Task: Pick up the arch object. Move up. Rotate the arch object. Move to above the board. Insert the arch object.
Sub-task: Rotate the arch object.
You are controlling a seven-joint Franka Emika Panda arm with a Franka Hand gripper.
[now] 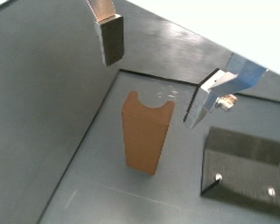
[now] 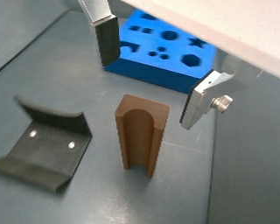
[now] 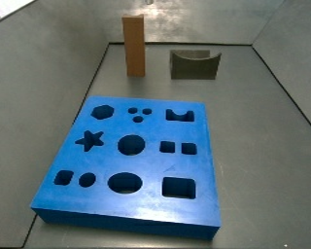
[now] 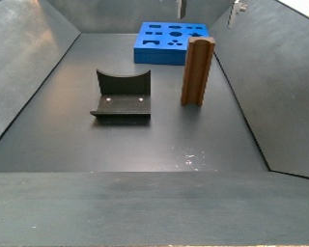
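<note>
I expect the arch object to sink partway into the board's curved cut-out when I lower it, because that cut-out matches the arch object's rounded notch.
The arch object is a tall orange-brown block standing upright on the grey floor, with a rounded notch at its top end; it also shows in a wrist view and in both side views. My gripper is open and empty, above the block and apart from it, with one finger to each side of it. It also shows in a wrist view. The bright-blue board with dark cut-outs lies flat beyond the block, seen too in both side views.
The dark fixture stands on the floor beside the arch object, also in a wrist view and both side views. Grey sloping walls enclose the floor on all sides.
</note>
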